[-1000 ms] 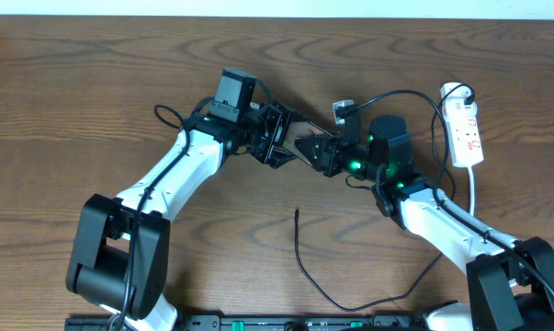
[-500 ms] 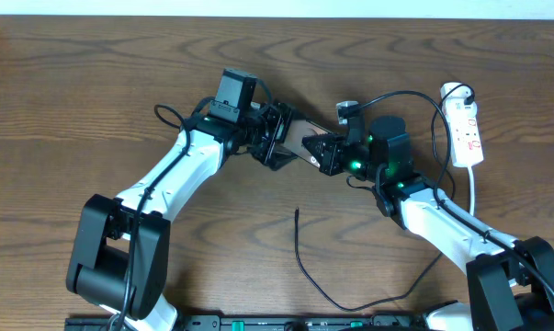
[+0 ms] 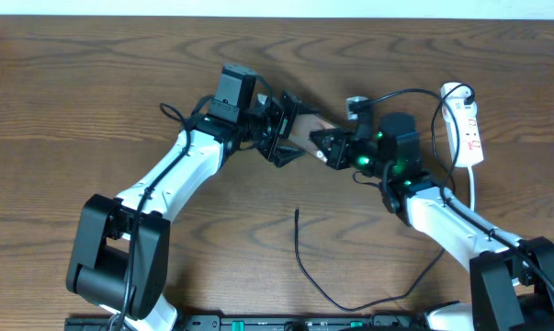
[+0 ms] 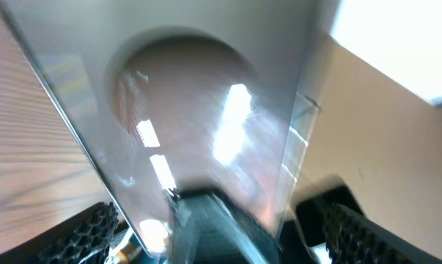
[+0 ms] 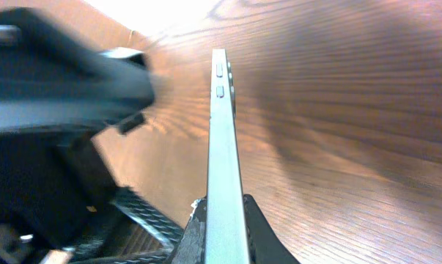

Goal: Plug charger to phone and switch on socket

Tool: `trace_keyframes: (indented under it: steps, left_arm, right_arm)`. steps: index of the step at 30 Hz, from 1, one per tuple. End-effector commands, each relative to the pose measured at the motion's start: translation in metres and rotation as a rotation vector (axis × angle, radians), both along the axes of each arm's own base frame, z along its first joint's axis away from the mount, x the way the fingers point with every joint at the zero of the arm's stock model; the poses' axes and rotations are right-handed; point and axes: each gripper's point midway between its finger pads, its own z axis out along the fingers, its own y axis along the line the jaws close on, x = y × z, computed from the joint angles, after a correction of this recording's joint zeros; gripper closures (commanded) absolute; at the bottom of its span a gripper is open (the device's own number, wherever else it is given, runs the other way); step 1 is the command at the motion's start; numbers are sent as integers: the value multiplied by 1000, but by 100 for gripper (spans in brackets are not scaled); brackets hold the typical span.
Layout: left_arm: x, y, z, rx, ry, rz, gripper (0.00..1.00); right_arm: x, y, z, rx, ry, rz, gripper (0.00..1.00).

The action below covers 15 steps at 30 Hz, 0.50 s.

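The phone's broad side (image 4: 188, 110) faces the robot's left gripper, so the right gripper should turn the phone edge-on before the left gripper grabs the phone's loose end (image 3: 301, 127).
The phone (image 3: 304, 130) is held off the table between my two grippers, its face with the brownish round patch (image 4: 184, 95) turned toward the left wrist camera. My right gripper (image 3: 335, 145) is shut on the phone's edge, which shows edge-on in the right wrist view (image 5: 222, 147). My left gripper (image 3: 286, 129) straddles the phone's other end with a small gap at one finger. The charger, a thin black cable (image 3: 301, 257), lies on the table in front, its tip (image 3: 297, 212) free. The socket, a white power strip (image 3: 467, 129), lies at the far right.
A black cable (image 3: 414, 94) loops from my right wrist over toward the power strip. The strip's white cord (image 3: 474, 193) runs toward the front. A black rail lies along the table's front edge (image 3: 277, 323).
Both grippers have shifted slightly up and to the right with the phone. The phone has turned so its brownish face shows more from above. The charger cable has not moved.
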Motion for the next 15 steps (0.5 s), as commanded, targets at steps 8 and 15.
trace_keyframes:
  steps: [8,15]
  left_arm:
    - [7,13,47,-163,-113,-84,9]
    - [18,25,44,-139,-139,-43,9]
  right_arm:
    - [35,-67,7,247,235,-326,99]
    - [43,-64,25,620,534,-486,99]
